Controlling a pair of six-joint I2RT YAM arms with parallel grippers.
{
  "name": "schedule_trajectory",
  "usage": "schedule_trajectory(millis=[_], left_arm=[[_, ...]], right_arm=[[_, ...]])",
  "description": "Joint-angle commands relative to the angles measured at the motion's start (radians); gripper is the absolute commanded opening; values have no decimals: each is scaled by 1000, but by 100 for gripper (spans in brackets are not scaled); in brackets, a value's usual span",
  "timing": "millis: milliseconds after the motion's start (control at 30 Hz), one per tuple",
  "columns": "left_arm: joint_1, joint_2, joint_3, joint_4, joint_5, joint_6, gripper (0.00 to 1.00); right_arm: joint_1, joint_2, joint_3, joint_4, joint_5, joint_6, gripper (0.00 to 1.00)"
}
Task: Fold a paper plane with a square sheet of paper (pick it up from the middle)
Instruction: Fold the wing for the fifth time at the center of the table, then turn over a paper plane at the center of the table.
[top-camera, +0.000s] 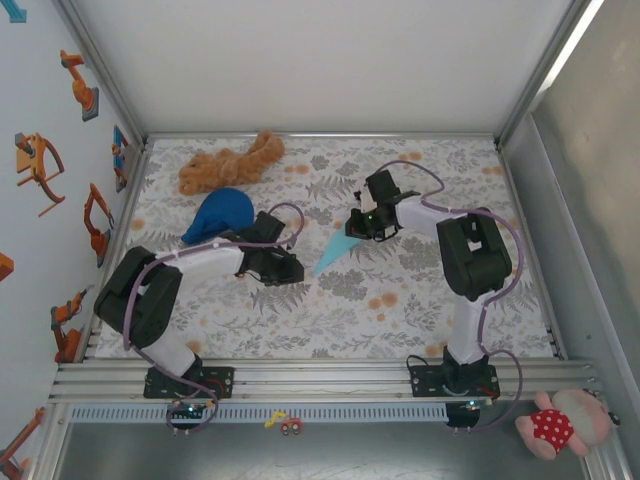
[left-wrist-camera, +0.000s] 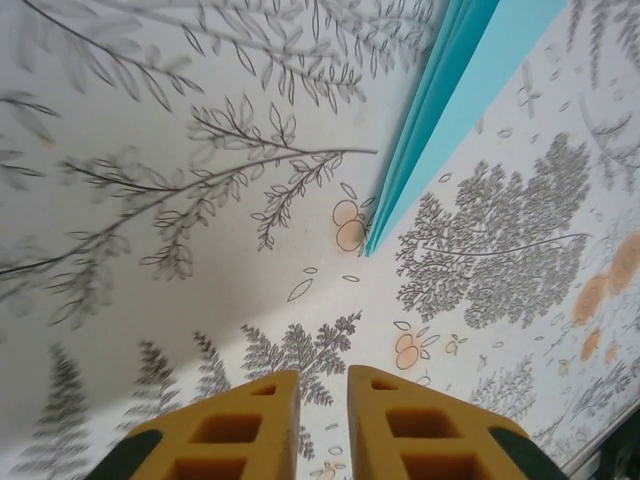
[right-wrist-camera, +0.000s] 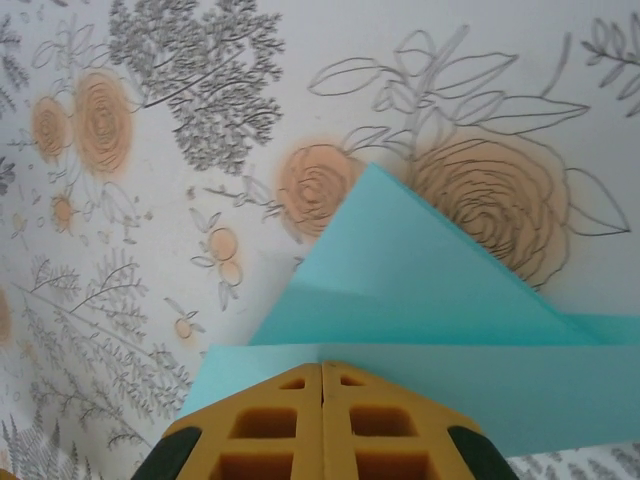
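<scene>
The paper plane's point (top-camera: 318, 271) is toward the robot's left gripper, so the right gripper should grip the paper plane's middle (top-camera: 337, 249) and turn the paper plane's wide end to the left gripper.
The paper plane (top-camera: 333, 253) is a narrow light cyan dart in the middle of the floral table, its point toward the near left. In the right wrist view its broad rear wings (right-wrist-camera: 420, 270) spread out in front of my right gripper (right-wrist-camera: 321, 370), whose fingers press together on the paper's rear edge. From above, that right gripper (top-camera: 360, 228) sits over the plane's wide end. My left gripper (top-camera: 297, 270) is just left of the point. Its yellow fingers (left-wrist-camera: 323, 385) stand slightly apart with nothing between them, and the plane's layered tip (left-wrist-camera: 450, 100) lies a short way ahead.
A brown plush toy (top-camera: 228, 165) lies at the back left, with a dark blue dome-shaped object (top-camera: 218, 215) just behind the left arm. A pink plush (top-camera: 555, 425) lies off the table at the near right. White walls close in the back and both sides.
</scene>
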Motion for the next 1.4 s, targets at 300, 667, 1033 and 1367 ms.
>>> schedule_trajectory(millis=[300, 667, 1033, 1367], left_arm=[[81, -222, -6, -88, -298, 50, 75], [92, -237, -82, 17, -376, -14, 98], [93, -206, -107, 58, -349, -30, 96], [93, -176, -89, 58, -331, -24, 96]], right_arm=[[137, -158, 65, -273, 403, 242, 49], [248, -22, 202, -324, 604, 423, 66], [294, 119, 332, -447, 715, 476, 65], [297, 131, 356, -520, 739, 506, 54]])
